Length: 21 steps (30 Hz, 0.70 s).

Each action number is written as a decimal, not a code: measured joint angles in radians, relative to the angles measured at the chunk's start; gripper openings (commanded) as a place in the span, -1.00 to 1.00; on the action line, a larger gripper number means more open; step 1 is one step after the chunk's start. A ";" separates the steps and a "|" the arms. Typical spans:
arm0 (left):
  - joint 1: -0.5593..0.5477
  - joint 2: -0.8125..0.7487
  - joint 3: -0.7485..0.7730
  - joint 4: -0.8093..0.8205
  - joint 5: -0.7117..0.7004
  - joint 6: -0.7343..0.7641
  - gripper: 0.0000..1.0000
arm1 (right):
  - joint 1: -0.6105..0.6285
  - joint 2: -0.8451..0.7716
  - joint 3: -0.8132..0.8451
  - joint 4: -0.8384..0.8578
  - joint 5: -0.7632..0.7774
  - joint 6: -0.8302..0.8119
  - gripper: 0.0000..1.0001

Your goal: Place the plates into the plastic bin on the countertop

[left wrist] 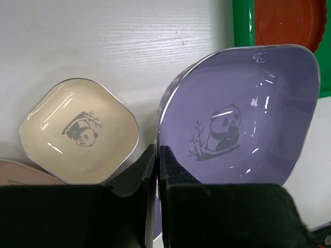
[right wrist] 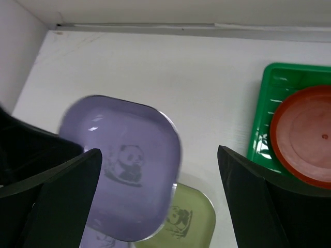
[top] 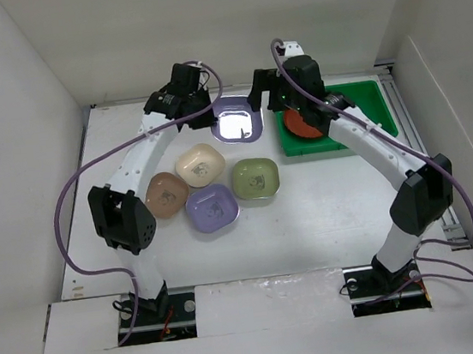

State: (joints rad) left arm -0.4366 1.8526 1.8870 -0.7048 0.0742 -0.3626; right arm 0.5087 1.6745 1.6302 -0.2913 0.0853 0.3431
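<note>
My left gripper is holding the lavender plate [top: 237,124] short of the green bin. My right gripper should grab the rim [top: 260,125] nearest the bin and carry the plate in.
My left gripper [top: 209,111] is shut on the rim of a lavender plate [top: 238,120] and holds it above the countertop [top: 327,209], left of the green plastic bin [top: 365,96]. In the left wrist view the lavender plate [left wrist: 243,119] shows a panda print, pinched at its edge by my left gripper [left wrist: 158,152]. A red-orange round plate [top: 304,125] lies in the bin. My right gripper [right wrist: 160,160] is open and empty above the held plate [right wrist: 121,165]. The cream [top: 200,164], tan-pink [top: 166,193], second lavender [top: 213,207] and olive-green [top: 256,178] plates lie on the countertop.
White walls [top: 9,153] enclose the countertop on the left, back and right. A metal rail [top: 401,113] runs along the right side by the bin. The arm bases [top: 153,304] stand at the near edge.
</note>
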 measured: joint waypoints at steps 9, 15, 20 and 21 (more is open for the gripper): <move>0.040 -0.064 -0.015 0.012 0.045 0.004 -1.00 | -0.030 0.038 -0.067 -0.022 -0.012 0.035 0.49; 0.035 -0.100 -0.062 0.047 0.111 0.007 -0.96 | -0.028 0.043 -0.070 -0.010 -0.092 0.076 -0.42; 0.033 -0.101 -0.068 0.061 0.129 0.014 0.24 | -0.027 0.052 -0.069 -0.004 -0.123 0.103 -1.00; 0.033 -0.102 -0.068 0.067 0.125 0.005 0.46 | -0.032 0.058 -0.069 -0.008 -0.122 0.102 -1.00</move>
State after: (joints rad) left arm -0.4038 1.7504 1.8187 -0.6376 0.1993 -0.3576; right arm 0.4763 1.7321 1.5608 -0.2993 -0.0372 0.4450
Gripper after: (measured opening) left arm 0.522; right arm 0.029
